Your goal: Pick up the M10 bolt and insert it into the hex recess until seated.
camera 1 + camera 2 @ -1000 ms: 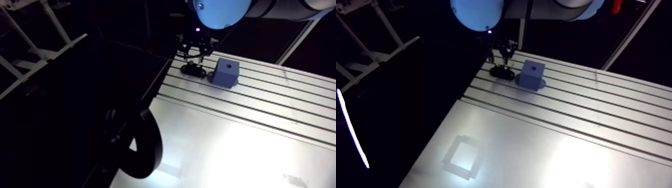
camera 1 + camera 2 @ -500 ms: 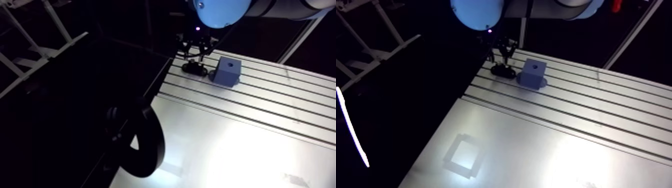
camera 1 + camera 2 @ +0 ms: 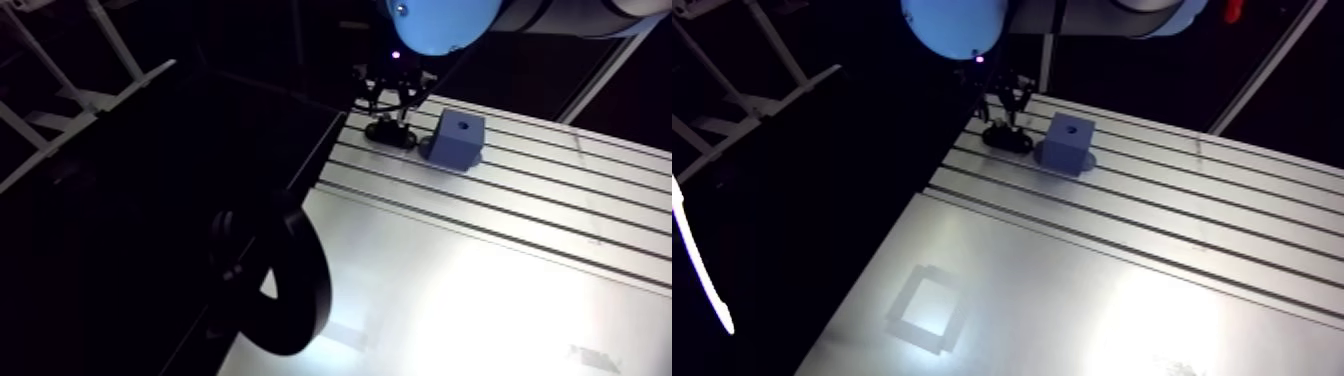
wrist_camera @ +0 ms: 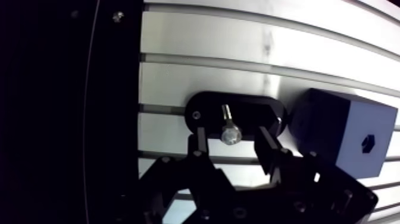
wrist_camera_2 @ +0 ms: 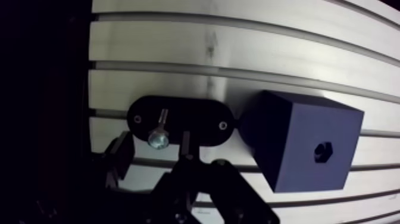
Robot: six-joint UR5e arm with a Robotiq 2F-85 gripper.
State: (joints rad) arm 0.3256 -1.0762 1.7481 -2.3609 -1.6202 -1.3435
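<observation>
The M10 bolt [image 4: 230,131] will come loose and leave the black oval holder behind when the robot's gripper lifts, because a screw [image 4: 196,115] shows at the end of the holder.
A small silver M10 bolt [image 4: 229,128] stands upright in a black oval holder [image 4: 250,111] on the slotted table, its hex head pointing toward the gripper. My gripper [image 4: 232,143] is open, with one finger on either side of the bolt's head and not touching it. Right beside the holder stands a blue block [image 4: 333,128] with a small hex recess [image 4: 368,141] in its upper face. In the arm view the gripper [image 3: 396,108] hangs just above the holder [image 3: 389,134], next to the block [image 3: 456,140], near the table's far left corner.
The aluminium table [image 3: 1152,250] has long slots running across it. Its left edge lies close to the holder, with a dark panel [image 3: 200,180] beyond. A pale square outline [image 3: 924,310] marks the near table surface. A black ring-shaped part [image 3: 275,290] sits close to the camera.
The view has shifted slightly. The gripper looks a little lower, nearer the holder. Bolt, holder and block have not moved on the table.
</observation>
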